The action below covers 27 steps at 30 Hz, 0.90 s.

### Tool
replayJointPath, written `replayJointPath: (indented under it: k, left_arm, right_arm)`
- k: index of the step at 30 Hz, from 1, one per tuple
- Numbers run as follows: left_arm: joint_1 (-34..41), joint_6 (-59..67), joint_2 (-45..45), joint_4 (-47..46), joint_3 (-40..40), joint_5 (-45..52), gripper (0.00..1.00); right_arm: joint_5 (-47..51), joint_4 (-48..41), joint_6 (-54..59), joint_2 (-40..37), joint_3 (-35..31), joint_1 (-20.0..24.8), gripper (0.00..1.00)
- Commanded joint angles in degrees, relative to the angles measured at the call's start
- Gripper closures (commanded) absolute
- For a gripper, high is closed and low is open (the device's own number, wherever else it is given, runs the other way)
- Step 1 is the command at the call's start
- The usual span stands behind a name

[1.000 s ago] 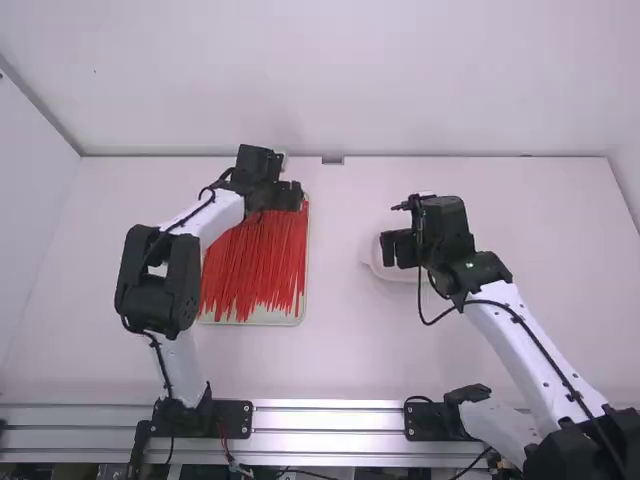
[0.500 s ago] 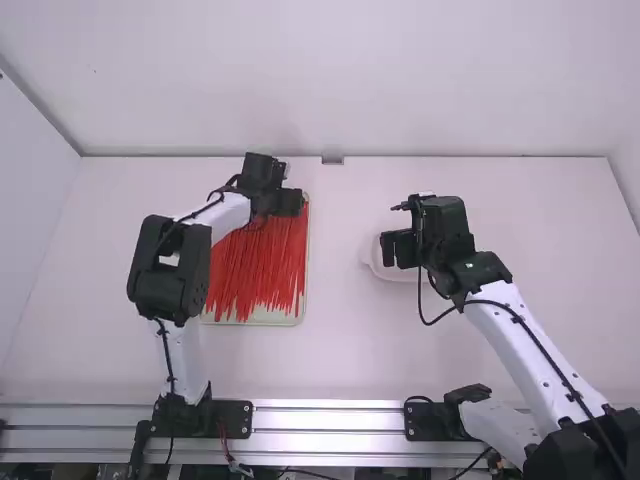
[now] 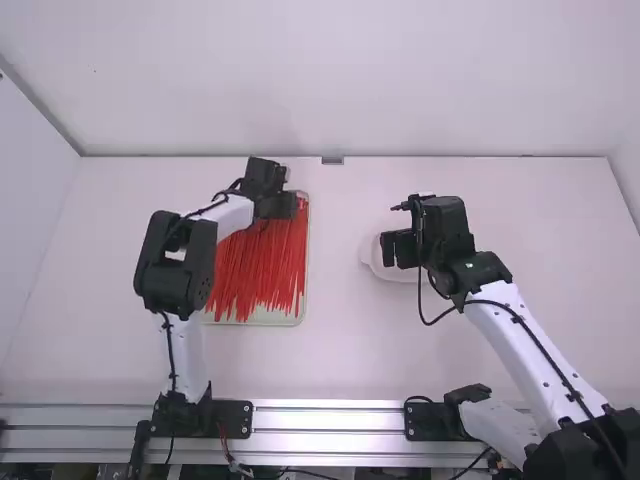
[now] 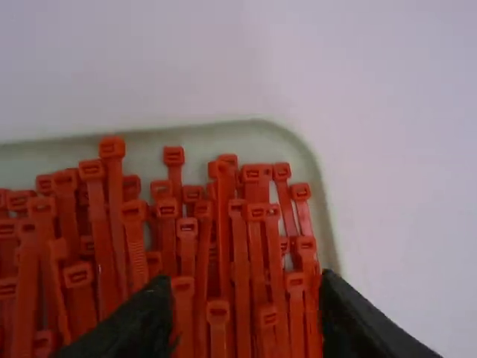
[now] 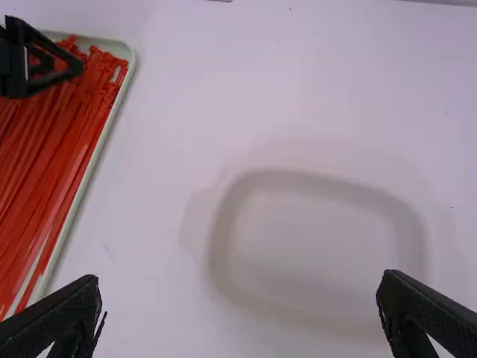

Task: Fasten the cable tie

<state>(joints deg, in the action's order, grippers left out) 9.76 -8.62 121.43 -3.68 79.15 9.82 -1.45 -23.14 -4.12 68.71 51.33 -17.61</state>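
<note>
I expect the red cable tie [image 4: 218, 309] to slide out by itself when I pull its head, because the red strips [image 3: 262, 268] run almost parallel down the tray.
A dense pile of red cable ties [image 3: 258, 268] lies on a pale green tray [image 3: 252, 320] left of the table's middle. My left gripper [image 3: 280, 207] hangs low over the far end of the pile. In the left wrist view it [image 4: 242, 322] is open, its fingers straddling several tie heads [image 4: 223, 224] near the tray's corner [image 4: 287, 138]. My right gripper [image 3: 398, 250] hovers open over a white dish [image 3: 372, 264], with nothing between its fingers. In the right wrist view the right gripper [image 5: 238, 328] stands above the empty dish [image 5: 313, 239].
The tray's rim [image 5: 89, 160] and ties [image 5: 41, 156] lie left of the dish, with the left gripper [image 5: 30, 60] at their far end. Bare white table surrounds both containers. A back wall closes the far side.
The left arm's elbow has swung to the right and its gripper has settled a little over the far end of the ties. The right arm has kept still.
</note>
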Motion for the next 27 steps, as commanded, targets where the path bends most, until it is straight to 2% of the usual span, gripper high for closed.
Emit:
replayJointPath:
  k: [1,3,10,19,27]
  left_arm:
    - [0.3,0.0,1.9,-0.1,1.0,-0.4,0.55]
    - [0.3,0.0,1.9,-0.2,1.0,-0.7,0.59]
    - [0.3,-1.0,1.9,-0.4,1.0,-3.3,0.6]
    - [0.3,-1.0,1.9,-1.2,1.0,-3.2,0.79]
    - [0.4,-1.0,1.9,-1.3,1.0,-1.3,0.81]
  right_arm:
    - [0.0,-0.1,0.1,-0.9,-0.3,0.0,0.02]
    - [0.0,0.0,0.1,-0.9,-0.3,0.0,0.02]
    - [0.0,0.0,0.1,-0.9,-0.3,0.0,0.02]
    - [0.0,-0.1,0.1,-0.9,-0.3,0.0,0.02]
    - [0.0,-0.1,0.0,-0.9,-0.3,0.0,0.01]
